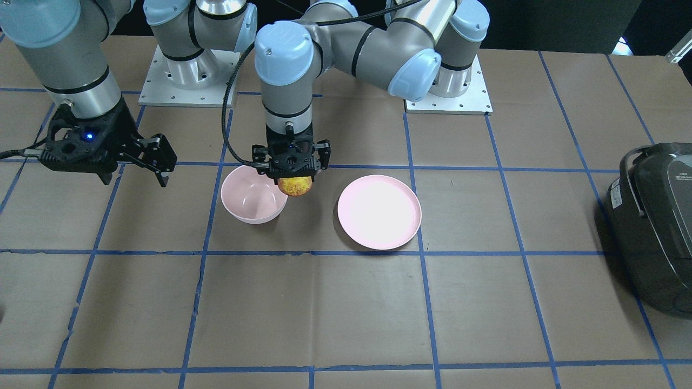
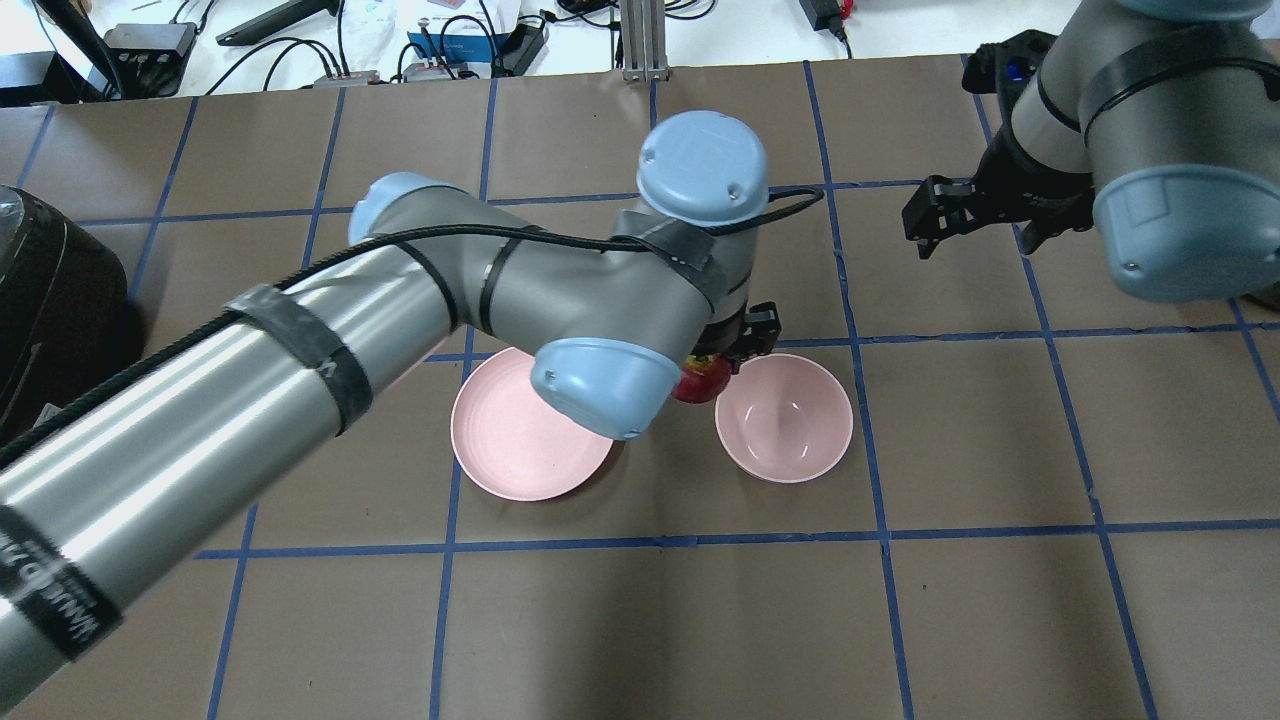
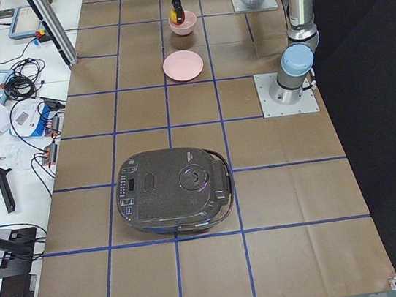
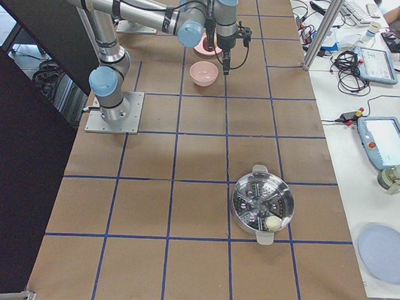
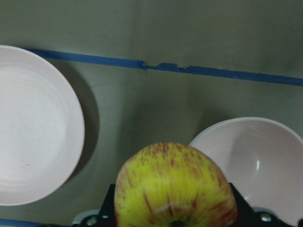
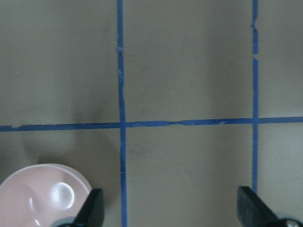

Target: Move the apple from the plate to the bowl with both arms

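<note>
The apple in my left gripper is next to the bowl's rim. My right gripper should therefore move away while my left gripper lowers the apple into the bowl.
My left gripper is shut on the apple, a small red and yellow one, and holds it above the table between the plate and the bowl, by the bowl's rim. The left wrist view shows the apple large at the bottom, the plate to its left and the bowl to its right. The flat pink plate is empty. The deep pink bowl is empty. My right gripper is open and empty, raised beside the bowl; its view shows the bowl at the lower left.
A black rice cooker stands at the table's end on my left. A metal steamer pot stands far off on my right. The arm bases sit at my edge. Cables and devices lie past the far edge.
</note>
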Controlling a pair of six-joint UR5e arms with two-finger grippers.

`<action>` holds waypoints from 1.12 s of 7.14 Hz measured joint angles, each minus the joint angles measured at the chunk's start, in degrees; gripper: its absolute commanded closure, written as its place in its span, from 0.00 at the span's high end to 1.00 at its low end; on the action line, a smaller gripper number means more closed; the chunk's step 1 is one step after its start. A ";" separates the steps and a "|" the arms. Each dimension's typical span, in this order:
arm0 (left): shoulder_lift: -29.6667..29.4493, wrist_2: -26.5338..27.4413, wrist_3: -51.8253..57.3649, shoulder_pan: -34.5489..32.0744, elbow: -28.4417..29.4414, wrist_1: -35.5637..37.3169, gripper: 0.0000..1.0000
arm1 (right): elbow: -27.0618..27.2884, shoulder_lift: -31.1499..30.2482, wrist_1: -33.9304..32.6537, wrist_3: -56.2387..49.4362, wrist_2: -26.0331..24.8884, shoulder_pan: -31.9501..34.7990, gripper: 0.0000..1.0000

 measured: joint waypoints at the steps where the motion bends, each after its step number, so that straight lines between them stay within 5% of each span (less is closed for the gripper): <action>1: -2.81 -0.23 -6.62 -2.53 1.63 0.78 0.22 | -0.14 -0.56 0.37 -0.03 -2.66 -0.26 1.00; 2: -4.93 -1.57 -11.98 -4.47 2.24 1.81 0.23 | -0.12 -0.74 0.59 -0.05 -4.15 -0.36 1.00; 3: -6.35 -3.14 -14.68 -5.59 2.17 3.38 0.85 | -0.06 -0.75 0.74 -0.15 -5.56 -0.44 1.00; 4: -7.12 -3.90 -15.23 -6.05 1.75 4.80 1.00 | 0.02 -0.73 0.76 -0.24 -7.54 -0.60 1.00; 8: -3.38 -3.87 -1.25 -3.44 0.69 3.85 1.00 | 2.39 -0.74 0.30 -0.21 -12.06 -2.71 1.00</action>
